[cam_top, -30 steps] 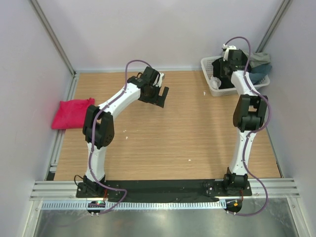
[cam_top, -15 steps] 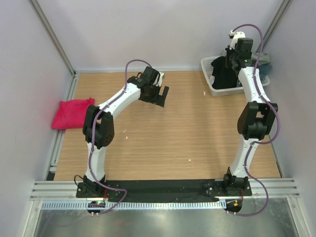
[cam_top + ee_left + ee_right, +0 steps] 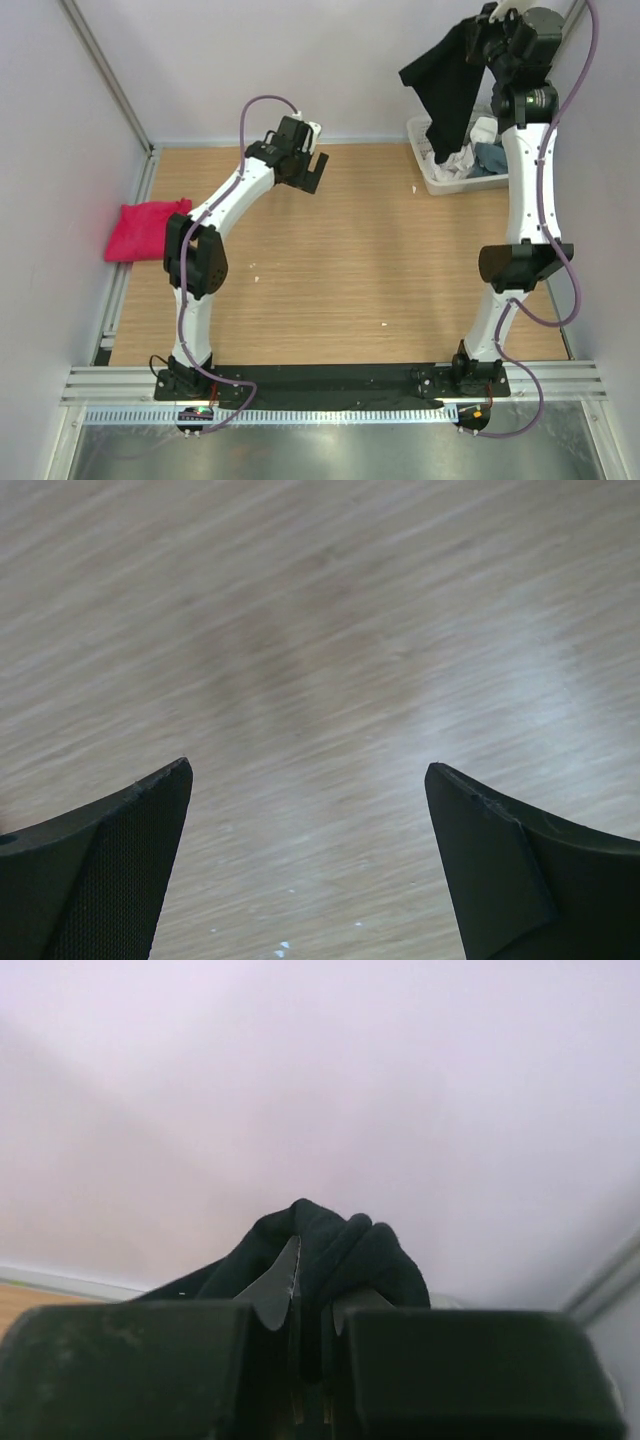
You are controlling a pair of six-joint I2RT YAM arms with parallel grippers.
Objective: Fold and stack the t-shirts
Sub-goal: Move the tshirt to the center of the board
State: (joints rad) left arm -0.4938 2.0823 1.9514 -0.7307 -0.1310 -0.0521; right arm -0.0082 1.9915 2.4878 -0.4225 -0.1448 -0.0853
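Next, I move my left gripper to the left, away from the open wood (image 3: 365,240) it hovers by, so my right gripper can lay the black t-shirt (image 3: 448,90) there, where it must land.
My right gripper (image 3: 482,32) is raised high above the back right corner and is shut on the black t-shirt (image 3: 448,85), which hangs down from it over the white basket (image 3: 428,172). In the right wrist view the black cloth (image 3: 335,1250) bunches between my closed fingers. The pink t-shirt (image 3: 146,228) lies folded at the table's left edge. My left gripper (image 3: 312,172) is open and empty, hovering over bare wood near the back middle; in the left wrist view its gripper (image 3: 308,780) has wide-spread fingers over the tabletop.
The basket holds more cloth, white and blue-grey (image 3: 482,155). Grey walls and metal posts close in the table on three sides. The wooden tabletop (image 3: 350,270) shows small white specks.
My right arm rose from the basket, lifting the black t-shirt up and out until it hangs in the air. My left gripper shifted slightly back and left.
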